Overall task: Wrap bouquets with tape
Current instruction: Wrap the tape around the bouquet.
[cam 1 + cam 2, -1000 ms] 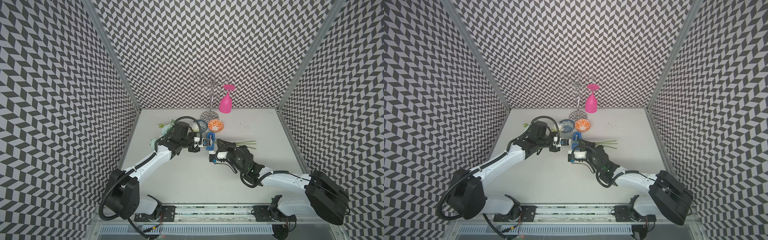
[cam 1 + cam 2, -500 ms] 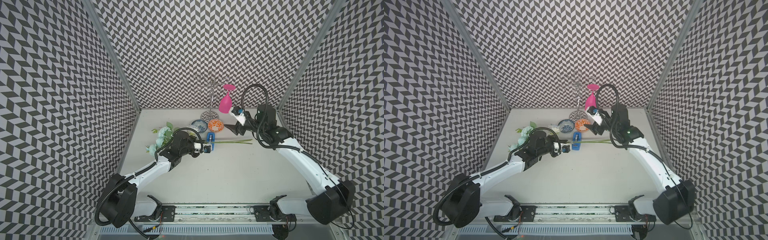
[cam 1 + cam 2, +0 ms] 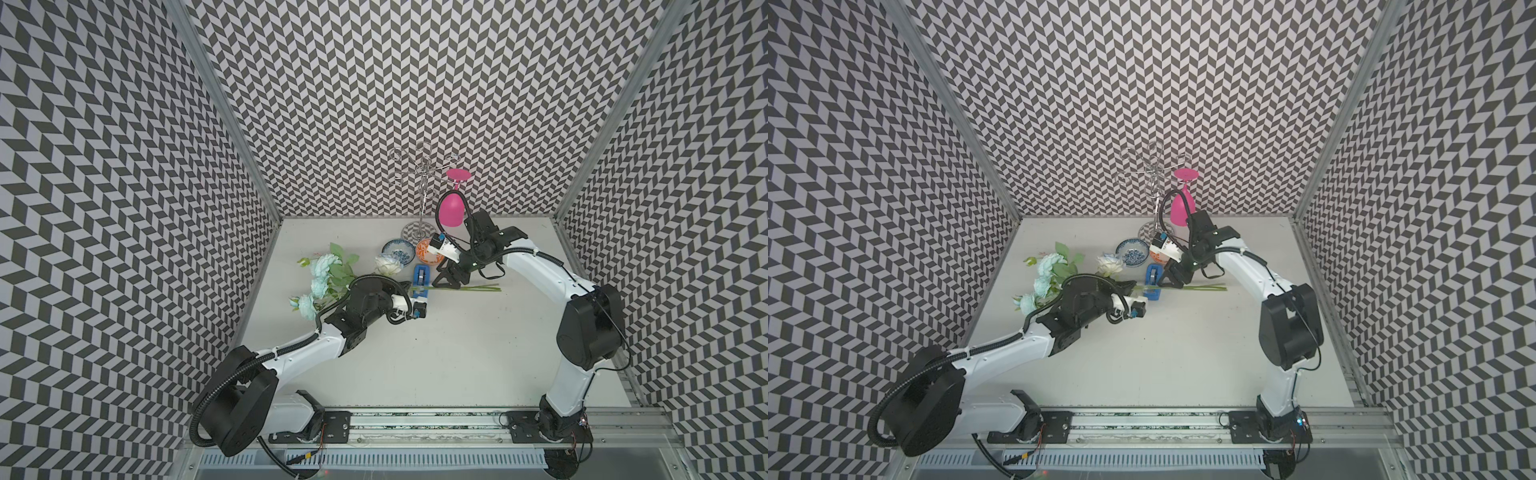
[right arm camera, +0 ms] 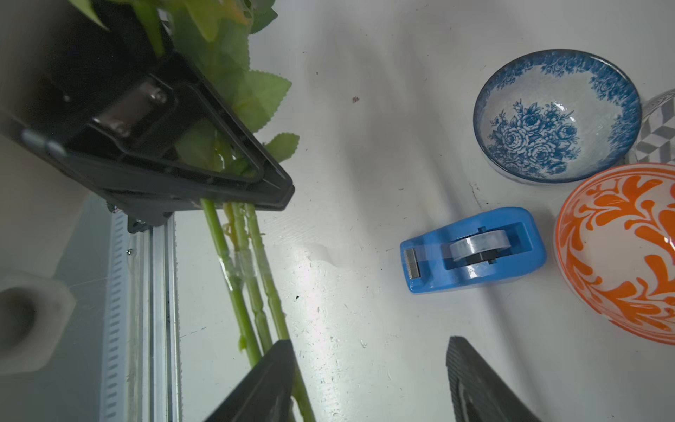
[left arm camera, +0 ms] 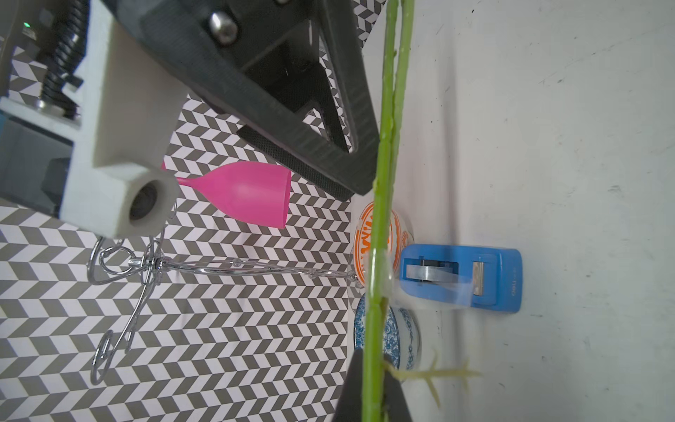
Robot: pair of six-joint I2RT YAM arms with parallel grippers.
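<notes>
The stems [image 4: 271, 302] are outside the open fingers of my right gripper. This gripper should go back over the stems and close [image 5: 381, 219] past the tape band before it turns the bouquet.
The bouquet [image 3: 328, 282] lies at the left with pale blue-white blooms, and its long green stems [image 3: 478, 287] reach right. My left gripper [image 3: 405, 291] [image 5: 372, 398] is shut on the stems. A band of clear tape [image 4: 241, 270] circles the stems beyond that grip. The blue tape dispenser [image 3: 420, 276] [image 4: 471, 252] sits on the table under the stems. My right gripper [image 3: 446, 278] [image 4: 369, 383] hangs open just right of the dispenser. One of its fingers [image 4: 263, 383] is beside the stems, and nothing is between the jaws.
A blue-patterned bowl [image 3: 398, 250] and an orange-patterned bowl [image 4: 621, 252] stand just behind the dispenser. A metal rack [image 3: 422, 187] at the back wall carries a pink glass [image 3: 451, 210]. The booth walls close in left and right.
The right arm left the stems near the left gripper, swung up to the back right, then lowered beside the dispenser with jaws wider. The left arm held the bouquet nearly in place.
</notes>
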